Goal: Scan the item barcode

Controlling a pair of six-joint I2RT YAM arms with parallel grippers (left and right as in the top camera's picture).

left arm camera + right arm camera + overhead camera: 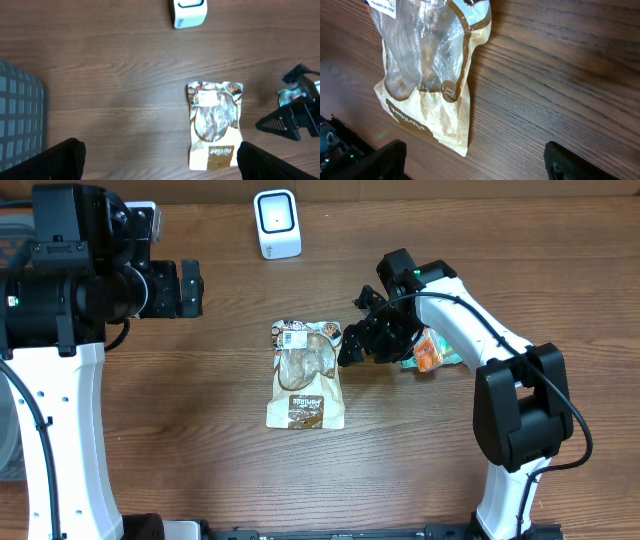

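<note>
The pouch is lying flat and my right gripper is open next to one long edge (338, 368) of it, so next my left gripper will close, move down and press on the opposite edge (278, 366) first with its fingers shut.
The item, a tan and brown snack pouch (306, 375) with a clear window, lies flat on the wooden table, its white label at the far end. It also shows in the left wrist view (215, 124) and in the right wrist view (427, 70). The white barcode scanner (277, 223) stands at the table's far edge (189, 11). My right gripper (352, 328) hovers just right of the pouch's upper edge, open, with only bare wood between its fingers (475, 162). My left gripper (192, 288) is raised at the far left, wide open and empty (160, 160).
An orange and teal packet (428, 352) lies under my right arm. A grey gridded basket (17, 120) sits at the table's left edge.
</note>
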